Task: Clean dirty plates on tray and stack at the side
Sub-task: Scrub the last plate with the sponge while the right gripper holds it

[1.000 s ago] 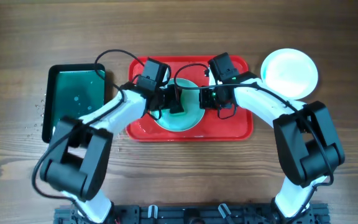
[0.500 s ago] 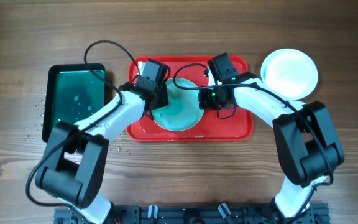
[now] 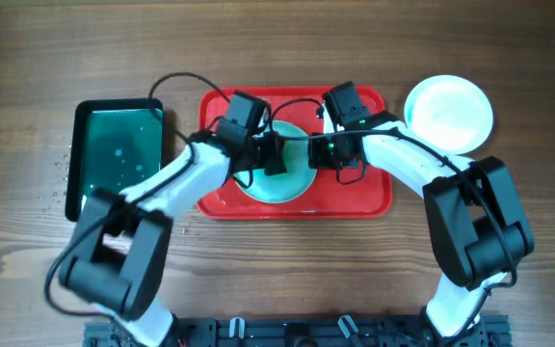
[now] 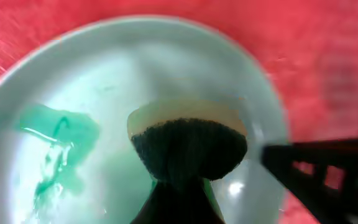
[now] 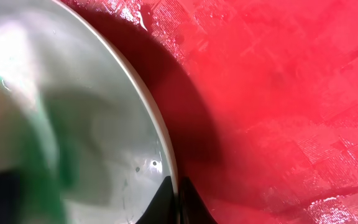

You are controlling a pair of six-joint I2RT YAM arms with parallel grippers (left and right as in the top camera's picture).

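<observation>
The teal smear (image 4: 61, 149) is on the plate beside the sponge, so I should wipe back over it with my left gripper to the rim opposite my right gripper.
A pale turquoise plate (image 3: 292, 178) lies in the red tray (image 3: 374, 198). My left gripper (image 3: 274, 160) is shut on a dark sponge (image 4: 188, 146) and holds it over the plate's middle (image 4: 117, 81). A teal smear (image 4: 58, 134) lies on the plate left of the sponge. My right gripper (image 3: 320, 154) is shut on the plate's right rim. In the right wrist view its fingers (image 5: 178, 202) pinch the rim edge of the plate (image 5: 92, 112) over the tray floor (image 5: 278, 93). Another pale plate (image 3: 449, 114) rests on the table right of the tray.
A dark green tray (image 3: 114, 159) holding liquid sits on the wooden table left of the red tray, with water drops (image 3: 61, 173) beside it. The right gripper's black body (image 4: 328, 171) shows at the plate's edge in the left wrist view.
My left gripper swept the sponge to the plate's left edge and has come back right to its middle. The right gripper has kept still on the rim.
</observation>
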